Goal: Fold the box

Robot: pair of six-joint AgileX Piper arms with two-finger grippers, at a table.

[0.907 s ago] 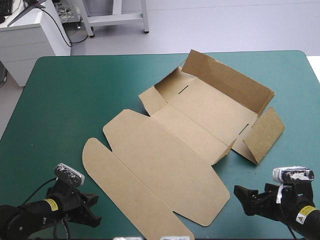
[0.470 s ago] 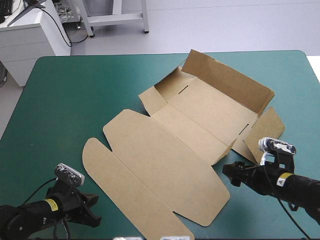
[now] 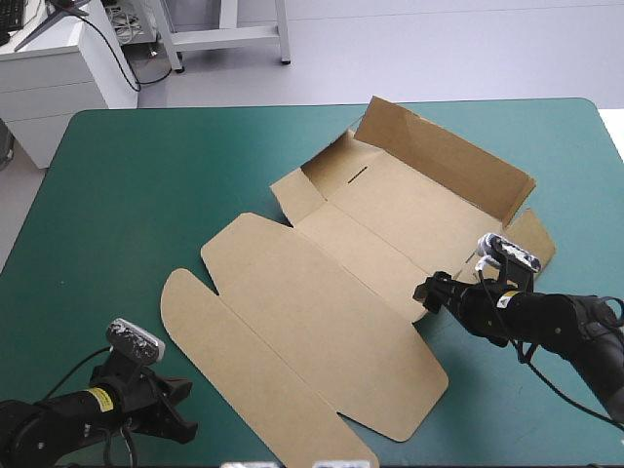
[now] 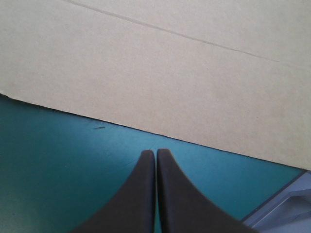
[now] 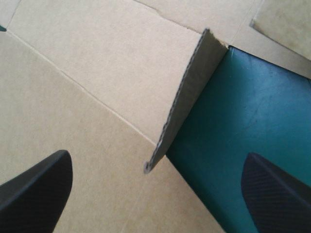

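Observation:
The lid panels (image 3: 317, 317) are joined to the brown box along a crease (image 3: 353, 275). I expect them to slide along flat when I move the small side flap.
The brown box (image 3: 331, 283) lies mid-table as a cut sheet: lid panels flat toward the near left, the far wall (image 3: 444, 156) raised, a small side flap (image 3: 437, 292) standing up at its right. My right gripper (image 3: 426, 291) is open at that flap; in the right wrist view the flap's edge (image 5: 184, 104) stands between the spread fingers (image 5: 36, 187), one over the board, the other over the teal-green cover. My left gripper (image 3: 180, 409) is shut near the table's front left corner, its tips (image 4: 155, 154) just short of the box's lid edge (image 4: 146, 97).
The teal-green table (image 3: 136, 195) lies bare along the left and far sides. An end flap (image 3: 517, 258) of the box stands up behind my right arm. White furniture stands beyond the table's far left corner.
My right arm has moved from the table's near right corner forward and left, up to the box's small side flap. The left arm and the box have not moved.

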